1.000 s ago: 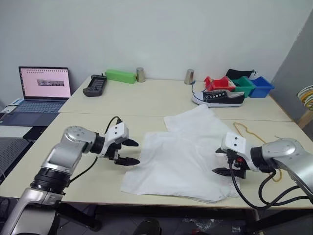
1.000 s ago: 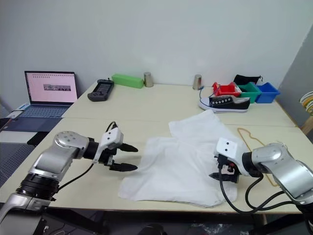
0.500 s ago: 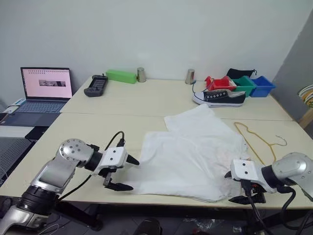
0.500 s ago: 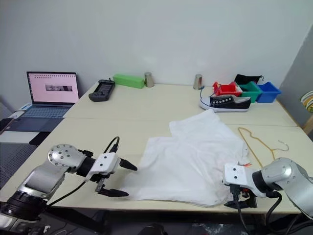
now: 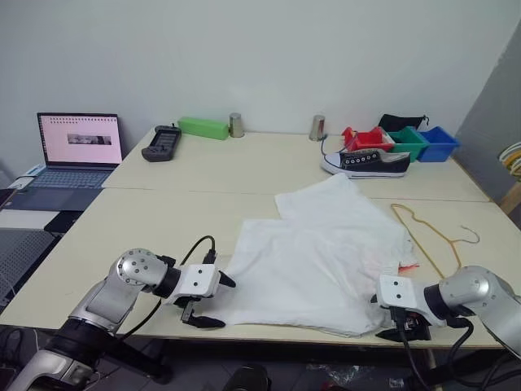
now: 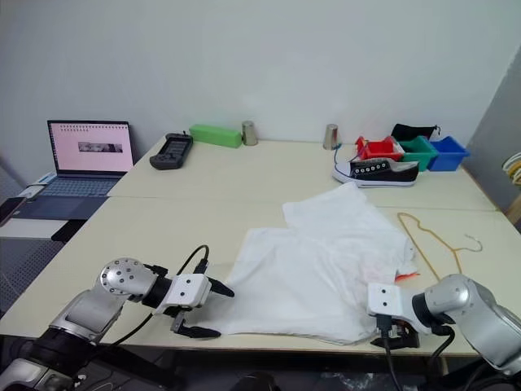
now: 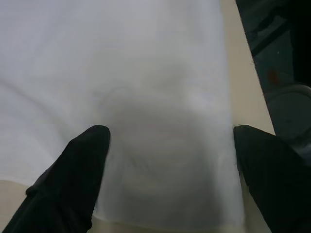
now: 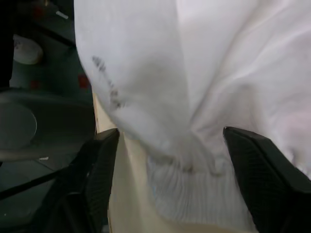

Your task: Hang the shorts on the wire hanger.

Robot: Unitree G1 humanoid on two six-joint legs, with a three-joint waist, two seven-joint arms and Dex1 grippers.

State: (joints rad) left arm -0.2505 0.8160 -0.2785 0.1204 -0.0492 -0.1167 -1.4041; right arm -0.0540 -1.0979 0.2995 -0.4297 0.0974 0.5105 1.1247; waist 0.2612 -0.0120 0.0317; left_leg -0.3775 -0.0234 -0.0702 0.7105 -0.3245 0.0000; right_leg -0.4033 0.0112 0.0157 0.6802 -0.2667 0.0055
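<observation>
I expect the shorts' near edge to sag and the far leg (image 5: 326, 198) to drag along when I lift and carry, because the white shorts lie limp and wrinkled (image 5: 313, 259).
The white shorts (image 5: 317, 252) lie spread on the table (image 5: 155, 220), right of centre, with a bit of orange drawstring (image 5: 407, 266) showing at their right edge. The thin tan wire hanger (image 5: 429, 237) lies flat just to their right. My left gripper (image 5: 218, 302) is open at the shorts' near-left corner; in the left wrist view its fingers (image 7: 77, 174) straddle the fabric (image 7: 160, 97). My right gripper (image 5: 401, 329) is open at the near-right corner by the table's front edge, and its fingers (image 8: 97, 165) stand on either side of bunched waistband cloth (image 8: 189, 179).
At the back of the table are a black controller (image 5: 159, 142), a green box (image 5: 203, 127), two metal cups (image 5: 235, 124), a sneaker (image 5: 364, 162) and coloured bins (image 5: 407, 142); a laptop (image 5: 79, 140) sits off the table to its left. A bunch of hangers (image 5: 513, 159) shows at the right edge.
Both arms have come down and back toward the table's front edge. The left gripper now sits at the shorts' near-left corner, the right at the near-right corner. The shorts have barely shifted.
</observation>
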